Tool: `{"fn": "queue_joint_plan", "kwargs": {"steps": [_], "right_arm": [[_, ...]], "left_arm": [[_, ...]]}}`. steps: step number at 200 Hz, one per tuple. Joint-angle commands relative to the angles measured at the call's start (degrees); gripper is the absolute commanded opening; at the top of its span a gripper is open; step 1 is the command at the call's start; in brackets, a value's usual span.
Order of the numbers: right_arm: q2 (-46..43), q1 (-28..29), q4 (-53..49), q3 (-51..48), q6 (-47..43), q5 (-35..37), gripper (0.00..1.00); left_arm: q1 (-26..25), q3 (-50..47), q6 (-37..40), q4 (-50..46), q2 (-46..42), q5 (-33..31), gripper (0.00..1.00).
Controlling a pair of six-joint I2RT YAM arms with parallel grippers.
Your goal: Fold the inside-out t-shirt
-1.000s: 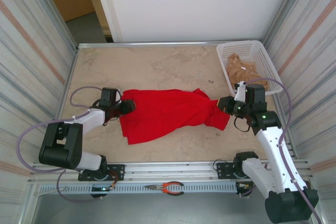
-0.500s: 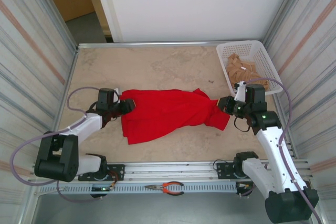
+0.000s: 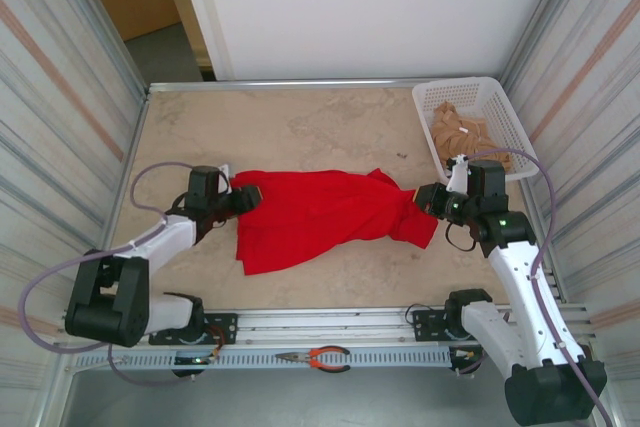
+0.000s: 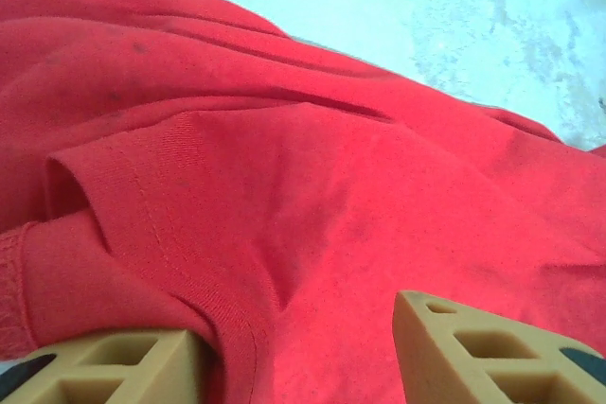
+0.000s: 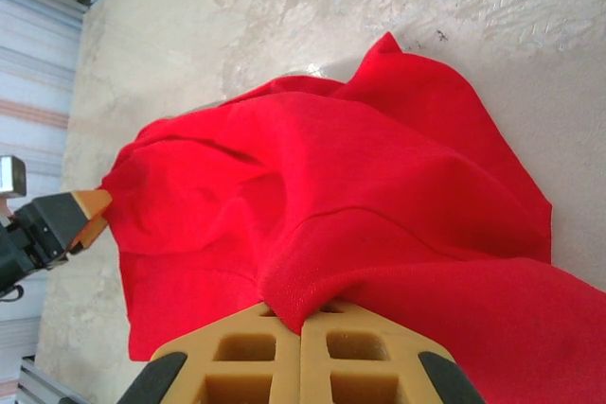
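Observation:
The t-shirt's hemmed edge (image 4: 222,305) lies between the open fingers of my left gripper, so I should keep moving into the loose red cloth (image 4: 298,357) until they close on that edge.
The inside-out t-shirt (image 3: 320,212) is a bright red bundle stretched left to right across the middle of the table. My right gripper (image 3: 422,197) is at its right end, shut on a fold of the red cloth (image 5: 312,281). My left gripper (image 3: 248,199) is at the shirt's left end. In the left wrist view its tan fingers stand apart, and loose red cloth (image 4: 312,186) with a hemmed edge fills the gap of the left gripper (image 4: 298,328). The right wrist view also catches the left gripper (image 5: 80,215) at the shirt's far end.
A white basket (image 3: 497,97) holding a tan garment (image 3: 457,132) stands at the back right corner, just behind the right arm. Orange-handled pliers (image 3: 320,357) lie on the front rail. Ribbed walls close in both sides of the beige table (image 3: 300,127).
My left gripper has moved slightly right and back, and the shirt's left edge has shifted right with it. The right gripper has kept still, holding the cloth.

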Motion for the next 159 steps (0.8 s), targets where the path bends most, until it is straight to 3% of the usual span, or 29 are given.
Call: {"fn": "queue_joint_plan", "kwargs": {"steps": [1, 48, 87, 125, 159], "right_arm": [[0.1, -0.5, 1.6, -0.1, -0.2, -0.1, 0.0], [0.1, -0.5, 1.7, 0.3, -0.1, -0.3, 0.0], [0.6, -0.5, 2.1, 0.2, 0.2, -0.5, 0.0], [1.1, -0.6, 2.4, 0.2, 0.2, -0.8, 0.0], [0.9, -0.5, 2.4, 0.3, 0.3, -0.8, 0.0]], "left_arm": [[-0.6, -3.0, -1.0, 2.1, -1.0, 0.2, 0.52], [-0.9, -8.0, -2.9, 1.7, -1.0, -3.2, 0.51], [-4.5, -10.5, -2.9, 2.1, -4.0, -5.4, 0.49], [-4.7, -9.6, -1.0, 2.9, -6.0, -6.1, 0.48], [-3.9, -7.3, 0.2, 3.3, -5.3, -6.4, 0.37]]}}
